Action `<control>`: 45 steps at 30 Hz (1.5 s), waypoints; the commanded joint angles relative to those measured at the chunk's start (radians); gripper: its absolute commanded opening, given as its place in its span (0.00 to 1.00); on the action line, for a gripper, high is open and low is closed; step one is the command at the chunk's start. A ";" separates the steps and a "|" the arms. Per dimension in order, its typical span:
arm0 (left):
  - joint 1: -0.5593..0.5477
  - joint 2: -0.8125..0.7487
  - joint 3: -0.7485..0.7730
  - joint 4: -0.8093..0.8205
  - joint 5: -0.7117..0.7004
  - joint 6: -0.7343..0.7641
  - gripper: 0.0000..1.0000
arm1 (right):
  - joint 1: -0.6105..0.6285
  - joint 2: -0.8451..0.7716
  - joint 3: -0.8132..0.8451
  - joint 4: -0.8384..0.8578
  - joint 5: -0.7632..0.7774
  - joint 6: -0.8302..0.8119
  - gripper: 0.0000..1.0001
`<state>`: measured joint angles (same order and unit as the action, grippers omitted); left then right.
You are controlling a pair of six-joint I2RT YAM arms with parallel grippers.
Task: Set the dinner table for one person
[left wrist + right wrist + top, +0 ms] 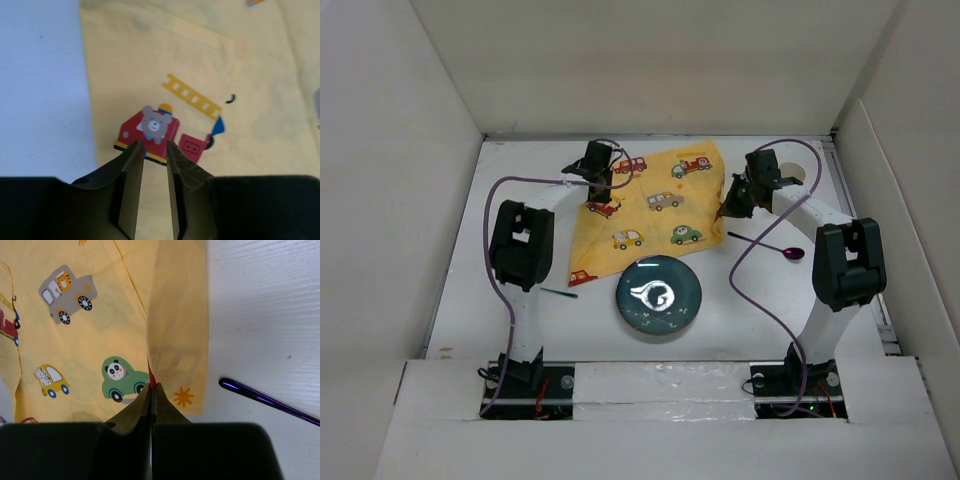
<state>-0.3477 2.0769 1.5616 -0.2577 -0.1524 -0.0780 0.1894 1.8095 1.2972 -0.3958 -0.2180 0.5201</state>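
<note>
The middle of the yellow cloth's folded flap is under my left gripper. I should move to the flap's loose edge, pinch it and pull the flap open.
The yellow cloth printed with cartoon cars (655, 210) lies on the white dinner table (510, 190) at the back middle. My left gripper (597, 190) hovers over the cloth's left part, by the red fire truck print; in the left wrist view the gripper (154, 145) is narrowly open with only flat cloth (225, 65) below. My right gripper (728, 210) is at the cloth's right edge. In the right wrist view it (151, 386) is shut on a raised fold of the cloth (110, 315). A teal plate (658, 295) sits in front of the cloth.
A purple spoon (765, 245) lies right of the cloth, also in the right wrist view (270, 401). A thin dark green utensil (558, 293) lies left of the plate. A white round object (803, 175) shows behind the right arm. Cream walls enclose the table.
</note>
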 commanded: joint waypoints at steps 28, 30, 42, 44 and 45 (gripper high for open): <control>-0.047 0.098 0.055 -0.037 -0.053 0.030 0.00 | -0.025 -0.053 0.070 -0.020 -0.009 -0.011 0.00; -0.037 0.075 0.048 -0.035 -0.039 0.027 0.00 | -0.025 -0.053 0.067 -0.018 -0.012 -0.011 0.00; -0.048 0.025 -0.031 -0.012 0.077 0.044 0.34 | -0.025 -0.049 0.056 -0.005 -0.021 -0.003 0.00; -0.057 0.019 -0.052 0.000 0.093 0.040 0.34 | -0.025 -0.049 0.059 -0.008 -0.021 -0.005 0.00; -0.057 0.006 -0.058 0.006 0.094 0.037 0.34 | -0.025 -0.049 0.060 -0.008 -0.021 -0.005 0.00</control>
<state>-0.3866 2.1284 1.5471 -0.2173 -0.1040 -0.0490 0.1696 1.8072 1.3212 -0.4179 -0.2256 0.5201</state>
